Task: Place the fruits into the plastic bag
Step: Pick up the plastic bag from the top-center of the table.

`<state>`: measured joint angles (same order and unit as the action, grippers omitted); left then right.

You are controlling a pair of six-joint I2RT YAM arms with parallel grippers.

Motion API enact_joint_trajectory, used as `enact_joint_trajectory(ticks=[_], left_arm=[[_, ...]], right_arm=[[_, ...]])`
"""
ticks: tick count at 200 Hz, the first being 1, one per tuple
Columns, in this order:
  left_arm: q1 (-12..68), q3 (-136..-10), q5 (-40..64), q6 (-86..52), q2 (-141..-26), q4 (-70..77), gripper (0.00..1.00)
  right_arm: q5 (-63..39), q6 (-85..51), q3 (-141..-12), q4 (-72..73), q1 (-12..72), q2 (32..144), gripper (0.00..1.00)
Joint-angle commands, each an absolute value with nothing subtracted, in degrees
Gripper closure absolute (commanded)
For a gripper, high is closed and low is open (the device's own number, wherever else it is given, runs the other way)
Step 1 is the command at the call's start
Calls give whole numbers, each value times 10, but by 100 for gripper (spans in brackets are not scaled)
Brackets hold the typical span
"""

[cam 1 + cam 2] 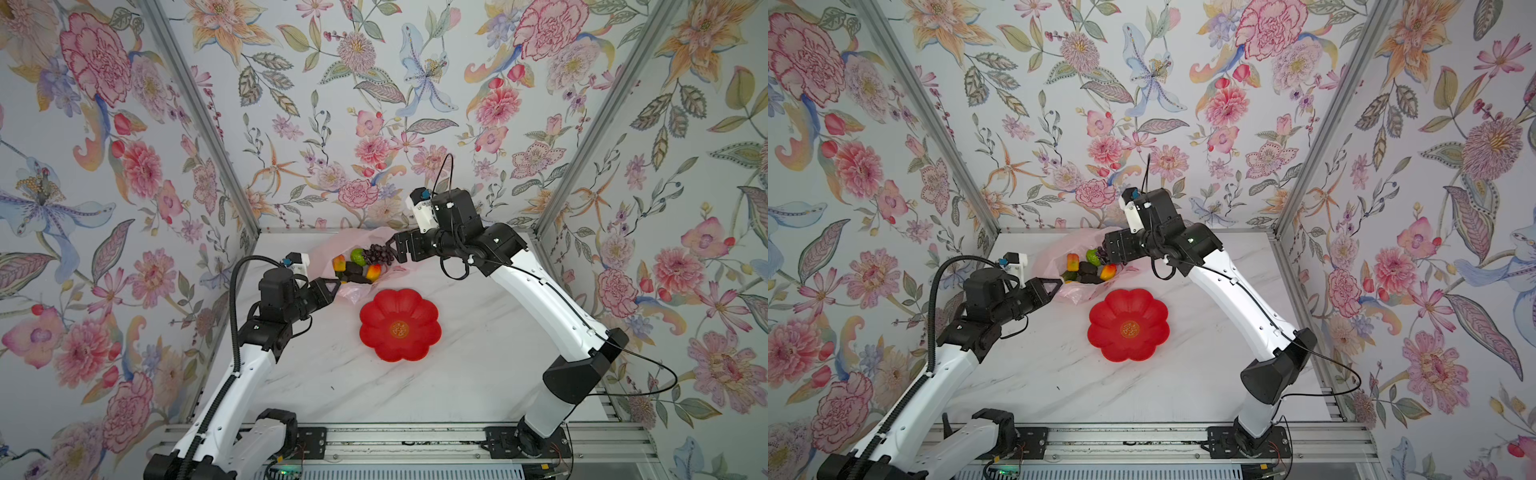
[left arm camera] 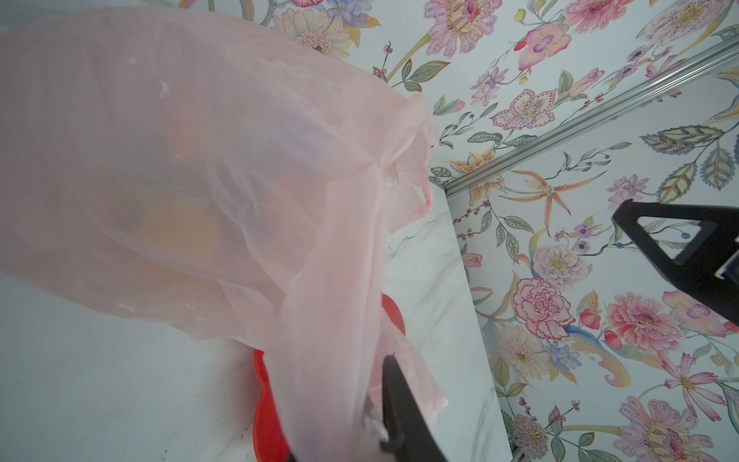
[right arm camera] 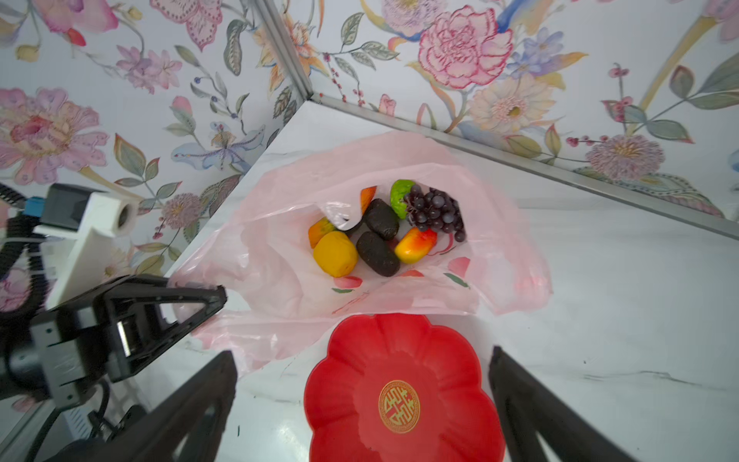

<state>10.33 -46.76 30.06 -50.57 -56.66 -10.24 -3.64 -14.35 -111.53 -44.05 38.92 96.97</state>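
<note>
Next, I take the slack opposite edge (image 3: pixel 529 283) with my right gripper before both grippers lift the bag upright, because my left gripper is holding just one side of the plastic bag (image 3: pixel 201 277).
The pale pink plastic bag (image 3: pixel 280 260) lies open at the back of the table, seen in both top views (image 1: pixel 328 249) (image 1: pixel 1050 253). Inside it lie the fruits: purple grapes (image 3: pixel 436 212), a green ball (image 3: pixel 400 196), a yellow lemon (image 3: pixel 336 254), two dark avocados (image 3: pixel 378 254), a red-yellow mango (image 3: pixel 416 244) and a green-orange piece (image 3: pixel 320 230). My left gripper (image 1: pixel 337 284) (image 2: pixel 352 400) is shut on the bag's near edge and holds it up. My right gripper (image 1: pixel 392 249) (image 3: pixel 360 360) hangs open and empty above the bag.
A red flower-shaped plate (image 1: pixel 399 324) (image 3: pixel 400 380) sits in front of the bag with nothing on it. Flowered walls close in the back and both sides. A metal rail (image 1: pixel 415 436) runs along the front edge.
</note>
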Motion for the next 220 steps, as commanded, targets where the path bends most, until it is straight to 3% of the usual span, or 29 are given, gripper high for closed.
enact_joint_trajectory(ticks=[1, 32, 56, 131, 220], left_arm=[[107, -473, 315, -503, -567, -91, 80], [108, -473, 313, -499, -567, -95, 80], [108, -473, 314, -500, -571, -94, 80], [108, -476, 313, -500, -581, -91, 80], [106, -480, 310, -495, -592, -94, 80]], right_arm=[[-61, -201, -998, -345, 313, 907, 1], [-163, -294, -783, -143, 215, 822, 1], [-210, -294, -729, -111, 175, 824, 1], [-317, -231, -747, -77, 171, 939, 5], [-317, -137, -936, -193, 216, 1099, 12]])
